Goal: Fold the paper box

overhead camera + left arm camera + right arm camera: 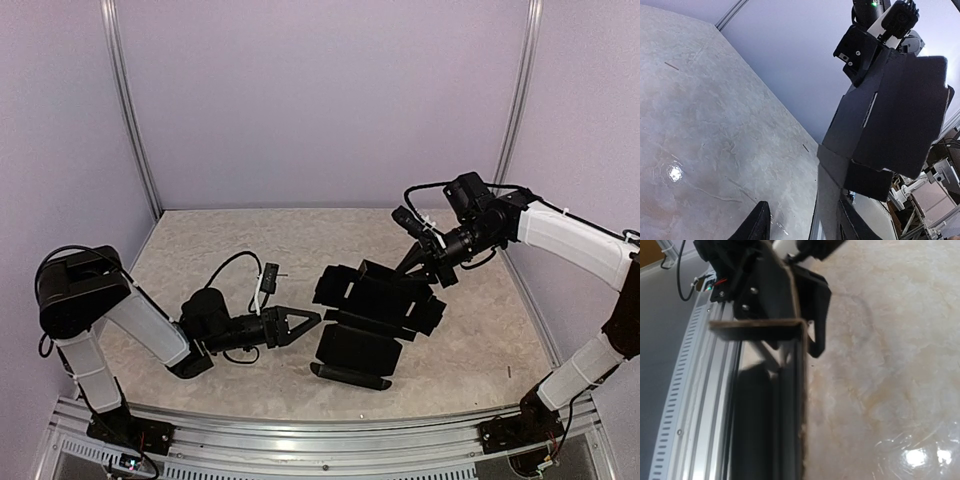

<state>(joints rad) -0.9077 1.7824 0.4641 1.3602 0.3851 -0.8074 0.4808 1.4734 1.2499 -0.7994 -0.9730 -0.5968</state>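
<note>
I can see the paper box's lower panel (360, 350) pointing toward the near rail, so next I move my left gripper in, grab the panel's side edge (321, 345) and help turn the box.
The paper box (368, 318), matte black with raised flaps, hangs partly folded above the table. My right gripper (412, 268) is shut on its far edge. In the right wrist view the cardboard's brown cut edge (800, 415) runs straight down into that gripper (790, 465). My left gripper (312, 318) lies low at the box's left side, open. In the left wrist view its fingers (756, 226) stand apart, and a flap of the box (827, 205) reaches down between them, close to the right finger. The box's big panel (895, 110) rises beyond, and the right gripper (860, 52) holds it at the top.
The marbled table top (220, 250) is walled in by lilac panels on three sides. An aluminium rail (300, 440) runs along the near edge, also seen as a rail (695, 390) in the right wrist view. A cable with a white tag (266, 285) loops above the left wrist.
</note>
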